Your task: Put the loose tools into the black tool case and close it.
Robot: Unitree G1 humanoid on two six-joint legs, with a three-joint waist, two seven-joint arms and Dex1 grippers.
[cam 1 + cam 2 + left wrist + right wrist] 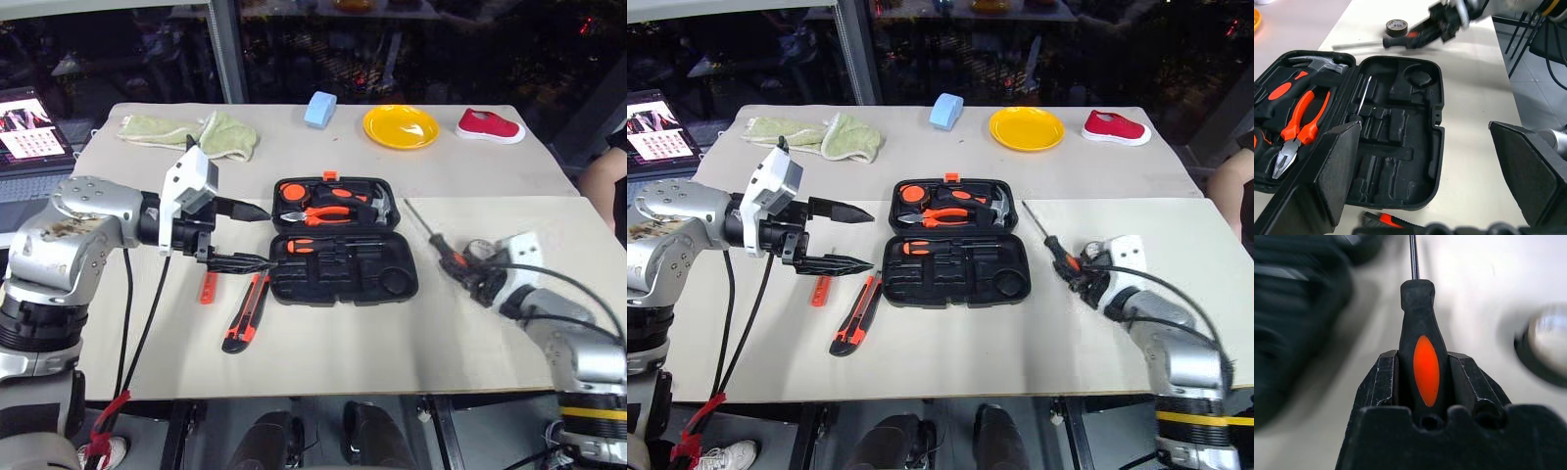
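My right gripper should turn the held screwdriver's shaft [419,216], which slants across the line of the recess, until it is parallel and lay it beside the stored screwdriver's shaft [363,243], with the handles opposed.
The black tool case [392,279] lies open mid-table, with pliers [328,213], a hammer [380,202] and one black-and-orange screwdriver [315,245] in its recesses. My left gripper [257,237] hovers open just left of the case, with nothing between its fingers. Below it on the table lie the orange-and-black utility knife [245,313] and the slim orange tester screwdriver [208,287]. Right of the case, my right gripper [468,269] is shut on the handle of a second black-and-orange screwdriver [1420,308], its shaft [423,223] pointing away. The black tape roll [1397,27] sits close beside that gripper.
At the back of the table are a green towel [196,134], a blue sponge [320,109], a yellow plate [400,126] and a red shoe [490,124]. A laptop [29,127] stands off the left edge. A person's arm [602,186] shows at the right edge.
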